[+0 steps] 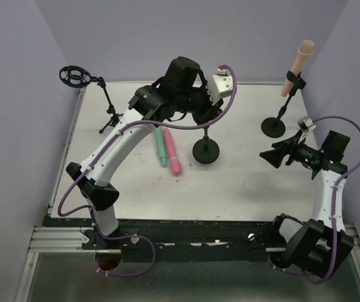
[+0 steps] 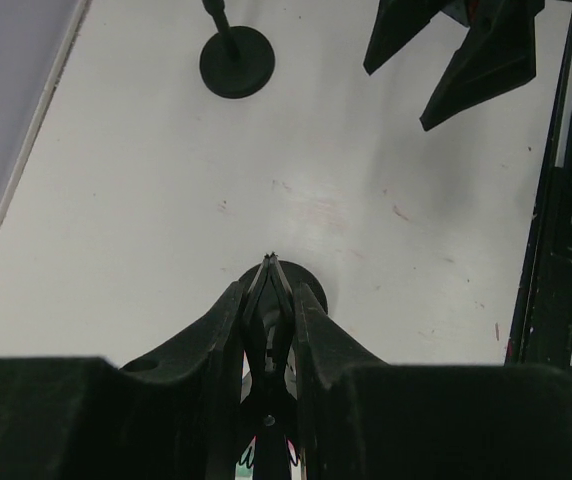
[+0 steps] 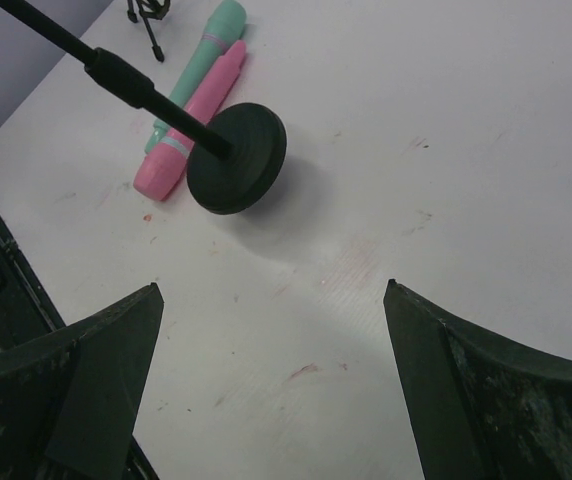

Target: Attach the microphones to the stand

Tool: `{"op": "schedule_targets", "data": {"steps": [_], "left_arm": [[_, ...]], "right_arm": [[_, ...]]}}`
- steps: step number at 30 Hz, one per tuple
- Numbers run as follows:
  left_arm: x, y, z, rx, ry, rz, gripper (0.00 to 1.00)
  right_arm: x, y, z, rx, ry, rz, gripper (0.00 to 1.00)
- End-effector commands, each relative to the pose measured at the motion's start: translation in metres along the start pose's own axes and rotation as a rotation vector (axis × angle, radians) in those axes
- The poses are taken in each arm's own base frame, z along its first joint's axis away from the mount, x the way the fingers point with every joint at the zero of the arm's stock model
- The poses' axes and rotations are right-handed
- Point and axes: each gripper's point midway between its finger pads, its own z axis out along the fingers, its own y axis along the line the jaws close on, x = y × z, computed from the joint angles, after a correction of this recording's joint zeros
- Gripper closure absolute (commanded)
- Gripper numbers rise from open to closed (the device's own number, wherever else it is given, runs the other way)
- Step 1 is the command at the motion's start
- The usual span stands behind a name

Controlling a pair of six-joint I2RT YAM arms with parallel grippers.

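Observation:
I should go on lowering the stand with my left gripper, because the middle stand's base is over open table, away from the pink microphone. The stand should be standing flat before I let go.
The peach microphone sits clipped in the right stand. The teal-green microphone and the pink microphone lie side by side on the table; both also show in the right wrist view, teal-green and pink. My left gripper is above the middle stand, shut on that stand's black clip. My right gripper is open and empty, low over bare table, right of the middle stand's base.
A third stand with a round shock mount and tripod feet stands at the back left. The right stand's base is near my right gripper. Purple walls close in the table on three sides.

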Motion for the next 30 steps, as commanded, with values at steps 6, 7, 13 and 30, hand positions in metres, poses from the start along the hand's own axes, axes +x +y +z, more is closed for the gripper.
{"op": "schedule_targets", "data": {"steps": [6,7,13,30], "left_arm": [[0.013,-0.012,0.027,0.072,0.046,0.088,1.00],[0.016,-0.013,0.030,0.077,0.054,0.088,1.00],[0.031,-0.008,0.045,0.045,0.094,0.041,0.84],[-0.050,0.000,-0.027,-0.186,-0.180,-0.027,0.10]], "right_arm": [[0.003,-0.003,0.002,-0.008,0.002,0.006,0.00],[0.003,-0.003,0.002,-0.006,0.002,0.003,0.00],[0.003,-0.004,0.002,0.001,0.005,-0.001,0.00],[0.007,-0.010,0.002,0.019,0.017,-0.006,0.00]]}}
